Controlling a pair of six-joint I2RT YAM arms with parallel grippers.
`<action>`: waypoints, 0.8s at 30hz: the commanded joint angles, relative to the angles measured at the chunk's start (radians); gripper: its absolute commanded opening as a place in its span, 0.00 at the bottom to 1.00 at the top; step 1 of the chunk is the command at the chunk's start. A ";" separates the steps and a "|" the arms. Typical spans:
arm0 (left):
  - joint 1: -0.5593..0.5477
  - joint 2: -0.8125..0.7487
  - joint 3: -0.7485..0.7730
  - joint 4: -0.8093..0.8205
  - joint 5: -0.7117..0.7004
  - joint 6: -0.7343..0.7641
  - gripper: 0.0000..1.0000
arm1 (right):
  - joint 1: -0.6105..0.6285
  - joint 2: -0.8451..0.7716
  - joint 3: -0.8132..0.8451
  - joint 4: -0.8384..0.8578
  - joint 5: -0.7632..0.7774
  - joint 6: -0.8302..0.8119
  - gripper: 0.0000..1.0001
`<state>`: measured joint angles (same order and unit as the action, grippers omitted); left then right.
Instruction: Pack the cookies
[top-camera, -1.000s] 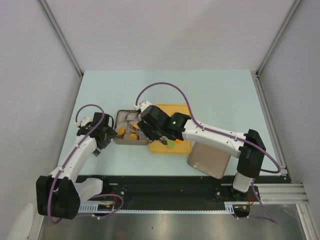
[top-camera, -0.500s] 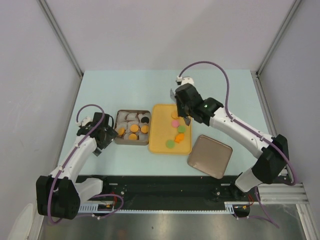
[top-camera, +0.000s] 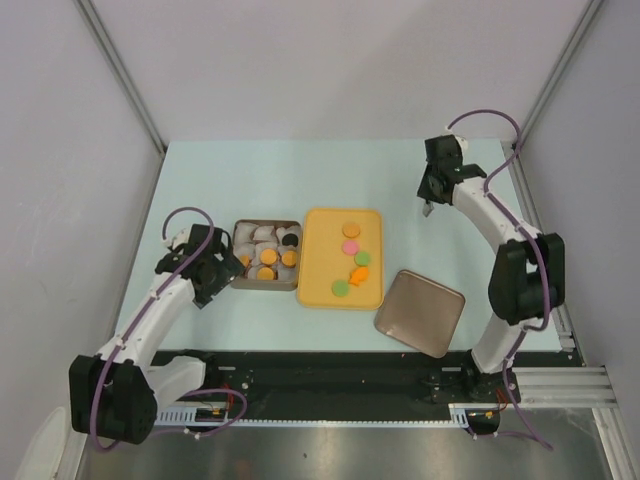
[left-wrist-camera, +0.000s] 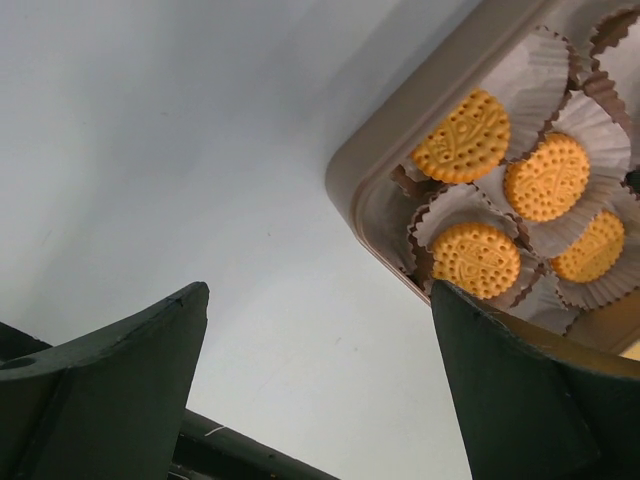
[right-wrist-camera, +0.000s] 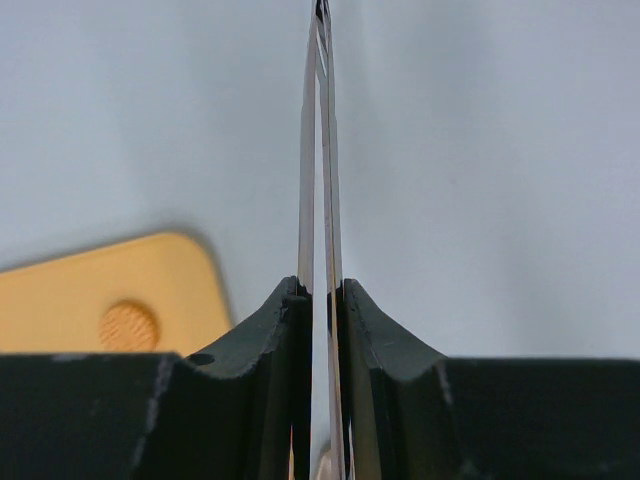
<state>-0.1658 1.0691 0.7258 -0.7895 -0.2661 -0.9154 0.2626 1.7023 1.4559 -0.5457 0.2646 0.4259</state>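
My right gripper should keep lowering the metal tongs until they rest on clear table past the yellow tray and brown lid, then let go. The tongs are hanging over that spot now.
Several orange cookies and one black one lie in white paper cups in the brown tin. Orange, pink and green cookies lie loose on the yellow tray. My left gripper is open and empty beside the tin's left edge. In the left wrist view the gripper hangs over bare table, with the tin's corner and orange cookies at upper right. My right gripper is at the far right of the table. In the right wrist view it is shut on thin metal tongs.
The tin's brown lid lies at the front right, next to the tray. An orange cookie on the yellow tray's corner shows at the left of the right wrist view. Grey walls enclose the table.
My right arm has swung from over the tin, across the tray, to the table's far right, still holding the tongs. My left gripper shifted slightly toward the tin.
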 joint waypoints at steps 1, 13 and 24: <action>-0.026 -0.034 0.011 0.032 0.033 0.036 0.97 | -0.045 0.132 0.078 -0.049 0.018 -0.002 0.00; -0.055 -0.046 -0.002 0.082 0.110 0.098 0.99 | -0.095 0.379 0.214 -0.169 0.045 -0.050 0.00; -0.055 -0.058 -0.005 0.095 0.131 0.130 1.00 | -0.126 0.484 0.252 -0.221 -0.045 -0.062 0.23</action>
<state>-0.2153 1.0344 0.7254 -0.7185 -0.1535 -0.8173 0.1444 2.1849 1.7115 -0.7223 0.2546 0.3721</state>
